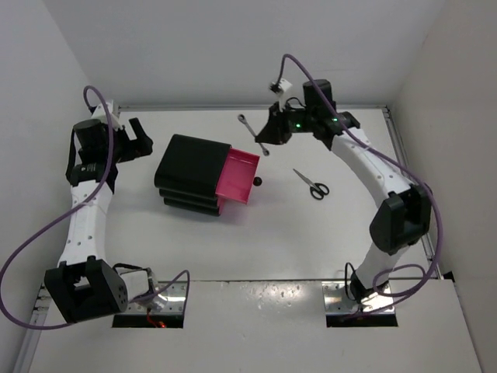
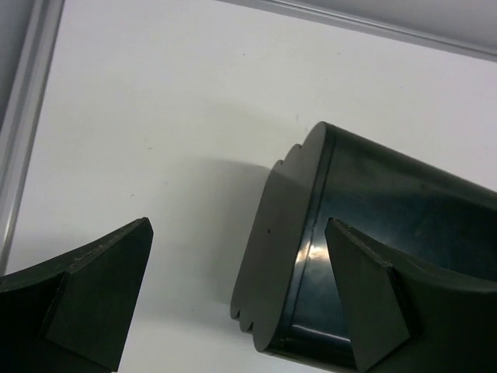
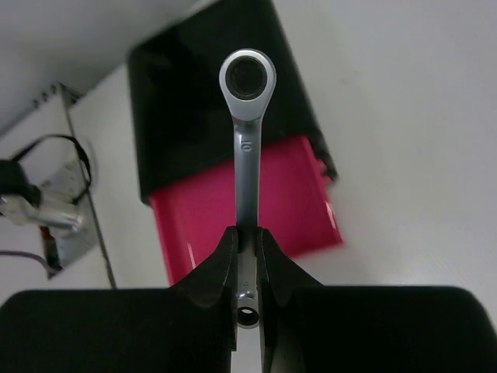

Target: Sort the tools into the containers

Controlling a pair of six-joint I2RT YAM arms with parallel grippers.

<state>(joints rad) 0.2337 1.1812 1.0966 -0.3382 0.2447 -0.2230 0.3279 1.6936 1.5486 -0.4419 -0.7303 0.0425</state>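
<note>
My right gripper is carrying the silver wrench (image 1: 253,134) to the black drawer unit's top (image 1: 192,162), which lies clear for it. It should go on until the wrench lies flat there before it lets go.
My right gripper (image 1: 265,143) is shut on the slim silver wrench (image 1: 249,129) and holds it in the air just behind the open pink drawer (image 1: 238,177). In the right wrist view the wrench (image 3: 247,148) sticks out past the shut fingertips of the gripper (image 3: 247,239), over the pink drawer (image 3: 295,203) and the black drawer unit (image 3: 194,101). My left gripper (image 1: 140,141) is open and empty, to the left of the black drawer unit (image 1: 190,172). The left wrist view shows this gripper (image 2: 237,256) near the unit's rear corner (image 2: 291,233). The green-handled screwdriver and the yellow-and-black piece are out of view.
A pair of black-handled scissors (image 1: 312,185) lies on the white table to the right of the drawer's round black knob (image 1: 257,182). White walls close the table at the back and both sides. A metal rail (image 2: 23,116) runs along the left edge.
</note>
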